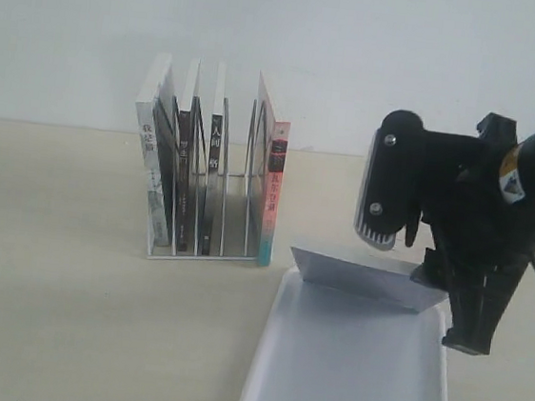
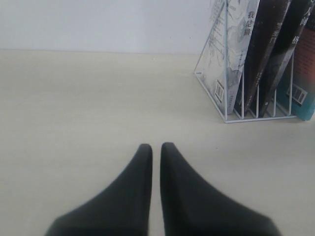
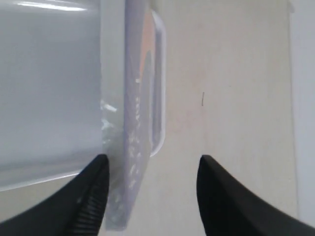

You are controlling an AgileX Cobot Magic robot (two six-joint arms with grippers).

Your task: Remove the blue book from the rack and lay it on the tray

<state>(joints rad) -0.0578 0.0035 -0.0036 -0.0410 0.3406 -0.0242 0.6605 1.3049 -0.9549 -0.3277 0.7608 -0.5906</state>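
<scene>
The blue book point(image 1: 366, 279) is leaning over the tray's open bottom point(image 1: 350, 367), so I expect it to tip down and lie flat inside the tray's rim when I pull my right gripper away.
The blue book point(image 1: 365, 278) lies tilted across the far end of the white tray point(image 1: 343, 390), its near edge raised; the pale face on show is its underside. My right gripper point(image 1: 423, 292) hangs just above it, open. In the right wrist view the book point(image 3: 135, 123) stands edge-on close to one finger point(image 3: 93, 196), with a wide gap to the other; whether it touches is unclear. The tray point(image 3: 49, 98) lies beyond. The wire rack point(image 1: 200, 251) stands to the left. My left gripper point(image 2: 156, 147) is shut on nothing above bare table, out of the exterior view.
The rack point(image 2: 246, 118) still holds several upright books: a white one, black-spined ones point(image 1: 211, 175), and a pink-and-teal-spined one point(image 1: 273, 192) nearest the tray. A pale wall runs behind the beige table.
</scene>
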